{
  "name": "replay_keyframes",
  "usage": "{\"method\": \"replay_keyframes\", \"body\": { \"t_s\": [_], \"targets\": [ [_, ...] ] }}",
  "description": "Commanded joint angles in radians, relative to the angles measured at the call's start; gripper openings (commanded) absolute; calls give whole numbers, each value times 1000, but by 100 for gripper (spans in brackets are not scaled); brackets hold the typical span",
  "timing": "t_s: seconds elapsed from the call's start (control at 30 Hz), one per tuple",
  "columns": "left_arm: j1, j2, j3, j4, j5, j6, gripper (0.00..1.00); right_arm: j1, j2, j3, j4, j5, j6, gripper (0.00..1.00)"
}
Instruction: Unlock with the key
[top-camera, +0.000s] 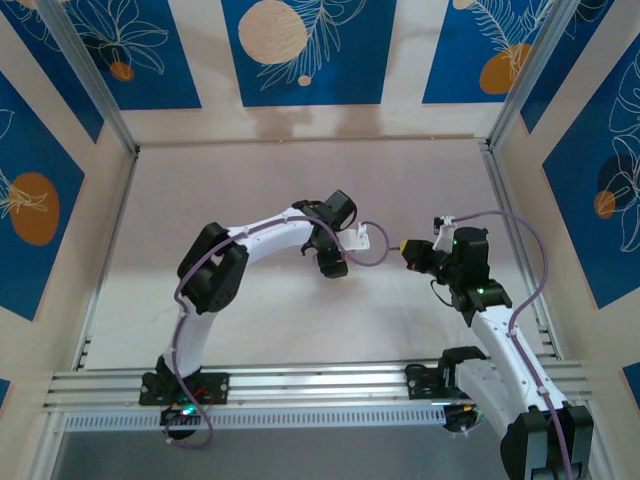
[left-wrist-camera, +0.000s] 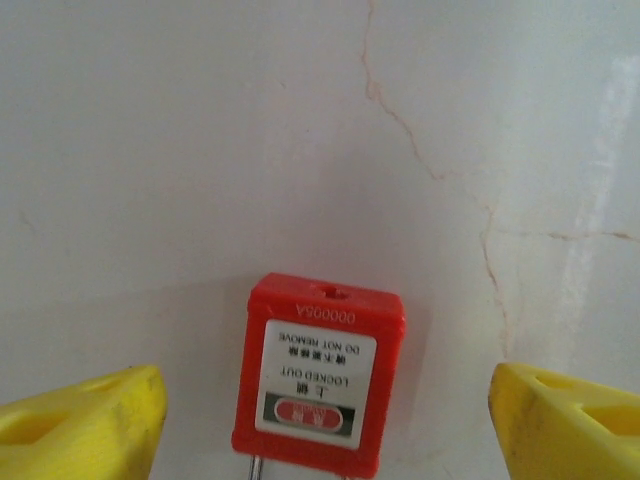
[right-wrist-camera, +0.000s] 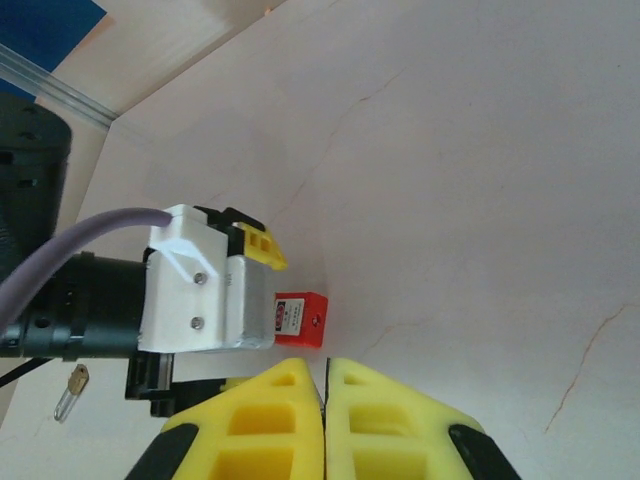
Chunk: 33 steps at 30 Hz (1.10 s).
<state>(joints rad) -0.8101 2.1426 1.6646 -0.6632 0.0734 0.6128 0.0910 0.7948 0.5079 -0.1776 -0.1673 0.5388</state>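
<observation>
The red padlock lies tilted between my left gripper's fingers, so next I line up straight and grip the padlock's sides, leaving its keyhole free for the key.
The red padlock lies flat on the pale table, its white label up and its silver shackle legs running off the bottom edge of the left wrist view. My left gripper is open, its yellow fingers wide on either side of the red padlock and clear of it. In the right wrist view the red padlock pokes out from under the left gripper's white body. My right gripper is shut on a thin key that sticks out from its fingertips, just short of the red padlock. Another, small brass padlock with its silver shackle lies on the table off to the side.
From above, the left gripper and right gripper face each other near the table's middle. Patterned blue walls and aluminium rails enclose the table. Thin cracks run across the tabletop.
</observation>
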Motion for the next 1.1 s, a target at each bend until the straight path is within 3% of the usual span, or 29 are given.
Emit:
{"method": "replay_keyframes", "body": {
  "t_s": [0.0,0.23,0.47,0.6,0.9,1.07],
  "targets": [
    [-6,40,47,-28,38,9,79,-8,-11,-13,-11,-31,12,0],
    [-6,64,40,-6,5,-11,67,-16,-8,-12,-8,-43,8,0],
    [-6,68,19,-5,-34,-24,37,-23,-7,-12,-6,-55,8,0],
    [-6,43,-8,-2,-47,-40,30,-23,-9,-14,-12,-58,7,0],
    [-6,-48,-128,-17,-93,-142,29,-22,-11,-22,-8,-72,12,0],
    [-7,-40,-134,-98,-77,-158,36,-22,5,-24,4,-78,13,0]
  ]
}}
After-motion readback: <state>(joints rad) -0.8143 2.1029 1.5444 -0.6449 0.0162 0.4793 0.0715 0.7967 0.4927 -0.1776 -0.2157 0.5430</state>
